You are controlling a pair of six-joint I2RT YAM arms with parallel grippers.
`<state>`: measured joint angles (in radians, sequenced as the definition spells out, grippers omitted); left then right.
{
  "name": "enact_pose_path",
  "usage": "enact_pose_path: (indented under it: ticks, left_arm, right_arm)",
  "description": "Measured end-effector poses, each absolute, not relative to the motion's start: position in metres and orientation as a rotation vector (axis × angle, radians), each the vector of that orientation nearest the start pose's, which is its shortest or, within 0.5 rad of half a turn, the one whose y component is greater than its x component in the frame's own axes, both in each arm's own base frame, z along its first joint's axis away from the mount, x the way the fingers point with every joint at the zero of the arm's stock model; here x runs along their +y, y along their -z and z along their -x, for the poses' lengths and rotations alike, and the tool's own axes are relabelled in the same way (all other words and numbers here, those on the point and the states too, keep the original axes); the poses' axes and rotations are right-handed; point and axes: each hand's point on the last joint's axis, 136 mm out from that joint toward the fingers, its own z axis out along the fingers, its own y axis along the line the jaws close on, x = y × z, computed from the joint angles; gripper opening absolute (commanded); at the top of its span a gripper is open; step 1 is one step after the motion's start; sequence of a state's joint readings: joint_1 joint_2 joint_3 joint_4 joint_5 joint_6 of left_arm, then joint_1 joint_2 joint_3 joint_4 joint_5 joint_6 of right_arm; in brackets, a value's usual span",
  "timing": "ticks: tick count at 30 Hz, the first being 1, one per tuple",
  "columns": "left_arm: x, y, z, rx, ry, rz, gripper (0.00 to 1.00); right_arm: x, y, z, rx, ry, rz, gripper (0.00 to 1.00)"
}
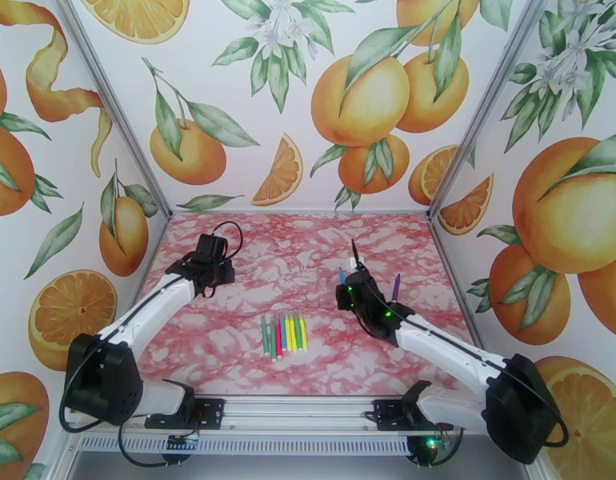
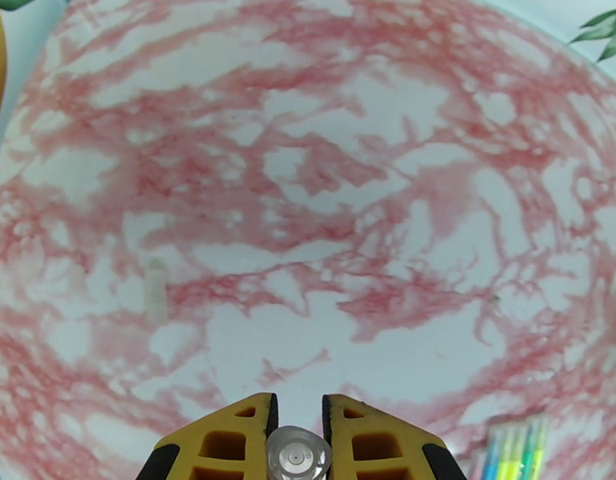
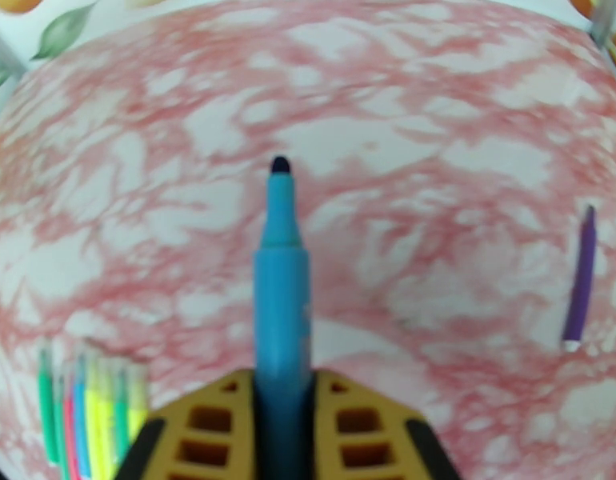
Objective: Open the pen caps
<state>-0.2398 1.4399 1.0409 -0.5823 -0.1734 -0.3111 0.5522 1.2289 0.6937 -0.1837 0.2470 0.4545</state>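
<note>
The blue pen's tip is uncapped and points the same way, so my right gripper keeps carrying the blue pen until it lies next to the purple pen.
My right gripper [image 1: 348,291] [image 3: 282,387] is shut on a blue pen [image 1: 341,275] [image 3: 281,266]. The pen points forward above the table with its dark tip bare. My left gripper [image 1: 208,274] [image 2: 298,406] hovers over the left part of the table, shut on a small clear round piece [image 2: 298,454] that looks like a pen cap seen end-on. A purple pen [image 1: 395,286] [image 3: 580,282] lies alone to the right. Several pens [image 1: 282,334] [image 3: 88,402] [image 2: 516,450] in green, red, blue and yellow lie side by side near the front middle.
The table [image 1: 292,258] has a pink marbled top, with walls printed with oranges on three sides. A faint translucent cap-like piece [image 2: 155,288] lies on the table ahead of my left gripper. A thin black thing [image 1: 355,251] sticks up behind my right gripper.
</note>
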Motion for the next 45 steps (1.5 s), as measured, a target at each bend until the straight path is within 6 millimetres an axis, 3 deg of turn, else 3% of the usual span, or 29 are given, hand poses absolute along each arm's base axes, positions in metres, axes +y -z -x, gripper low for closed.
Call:
enact_pose_path:
  ticks: [6,15,21,30,37,45]
  left_arm:
    - [-0.039,-0.106,-0.377,2.604,-0.069,0.181,0.0]
    - [-0.029,-0.073,-0.387,2.706,-0.078,0.183,0.0]
    - [-0.022,-0.066,-0.39,2.729,-0.073,0.197,0.0]
    - [-0.005,-0.062,-0.395,2.74,-0.094,0.23,0.0]
    - [-0.001,-0.042,-0.39,2.804,-0.101,0.234,0.0]
    - [0.0,-0.036,-0.389,2.826,-0.117,0.236,0.0]
  right_arm:
    - [0.111,-0.123,-0.345,2.312,-0.134,-0.124,0.0]
    - [0.073,-0.098,-0.361,2.399,0.05,-0.209,0.0]
    - [0.053,-0.073,-0.364,2.479,0.137,-0.262,0.0]
    - [0.028,-0.07,-0.375,2.514,0.238,-0.301,0.0]
    - [0.008,-0.051,-0.377,2.6,0.297,-0.33,0.0]
    - [-0.007,-0.028,-0.377,2.692,0.338,-0.344,0.01]
